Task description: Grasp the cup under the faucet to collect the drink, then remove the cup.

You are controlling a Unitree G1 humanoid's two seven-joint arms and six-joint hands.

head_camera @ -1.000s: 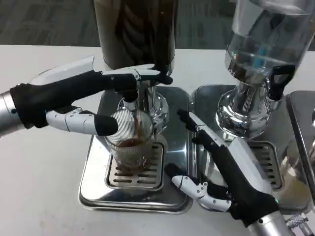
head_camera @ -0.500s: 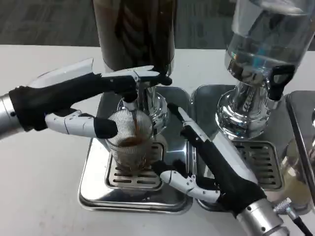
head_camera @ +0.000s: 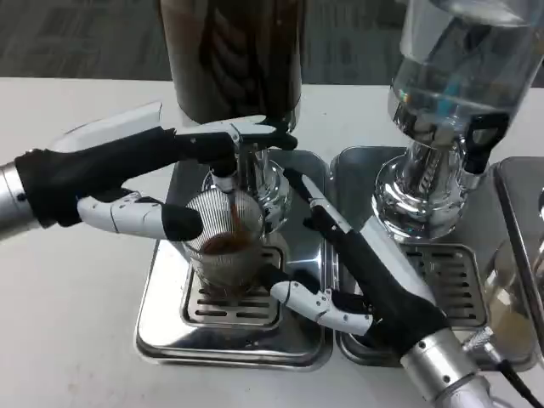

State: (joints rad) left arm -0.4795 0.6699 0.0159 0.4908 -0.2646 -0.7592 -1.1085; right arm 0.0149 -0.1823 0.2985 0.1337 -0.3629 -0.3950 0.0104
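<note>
My gripper will carry the cup (head_camera: 226, 274) away from under the faucet only partly full, because the brown drink (head_camera: 225, 243) is well below the cup's rim.
A clear ribbed cup (head_camera: 226, 255) stands on the grille of a steel drip tray (head_camera: 161, 327), under the faucet (head_camera: 229, 174) of the dark drink dispenser (head_camera: 231, 59). A thin brown stream runs into it, and brown drink sits in it. My left hand (head_camera: 127, 170) reaches in from the left; its fingers lie along the top of the faucet lever and its thumb is at the cup's left side. My right hand (head_camera: 365, 280) is spread just right of the cup, thumb near its base and fingers beside its right wall, without clasping it.
A second dispenser (head_camera: 455, 76) with clear liquid stands at the right on its own drip tray (head_camera: 463, 272). Another steel tray edge (head_camera: 518, 255) shows at the far right. White table (head_camera: 68, 340) lies open at the front left.
My right hand has slid left and forward from the second tray toward the cup, and now brackets its right side. The left hand stays on the lever, and the drink keeps flowing.
</note>
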